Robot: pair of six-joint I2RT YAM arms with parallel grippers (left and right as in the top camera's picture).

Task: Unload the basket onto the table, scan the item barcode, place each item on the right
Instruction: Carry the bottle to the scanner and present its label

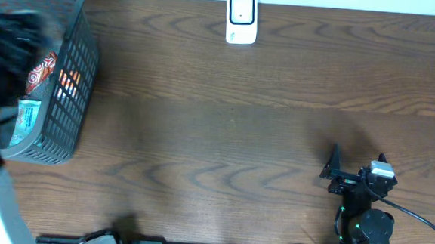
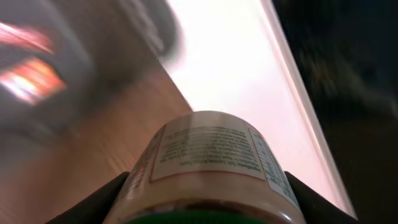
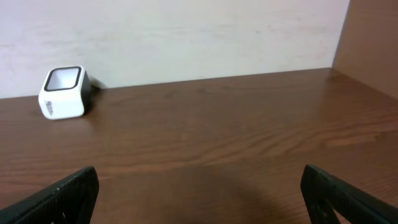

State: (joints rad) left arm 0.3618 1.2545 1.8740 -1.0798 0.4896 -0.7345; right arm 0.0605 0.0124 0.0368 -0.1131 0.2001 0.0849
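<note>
The jar's green lid (image 2: 198, 217) is toward my left gripper's palm and the brown table (image 1: 196, 121) is clear. My left gripper should go on from the basket before it lets go of the jar upright on the table.
The item is a pale jar (image 2: 211, 162) with a printed label and a green lid. My left gripper (image 2: 208, 190) is shut on it, one black finger on each side of it. In the overhead view the left arm (image 1: 10, 45) is a dark blur over the basket at the far left, and the jar cannot be made out there. The white barcode scanner (image 1: 241, 17) stands at the back edge of the table; the right wrist view has this scanner (image 3: 62, 92) at far left. My right gripper (image 1: 359, 159) rests open at the front right, nothing between its fingers (image 3: 62, 193).
A grey mesh basket (image 1: 77, 68) sits at the left edge with an orange-red packet (image 1: 45, 70) and a teal packet (image 1: 27, 118) inside. Brown wooden table (image 1: 224, 137) spans the middle. A pale wall (image 3: 186, 31) runs behind the scanner.
</note>
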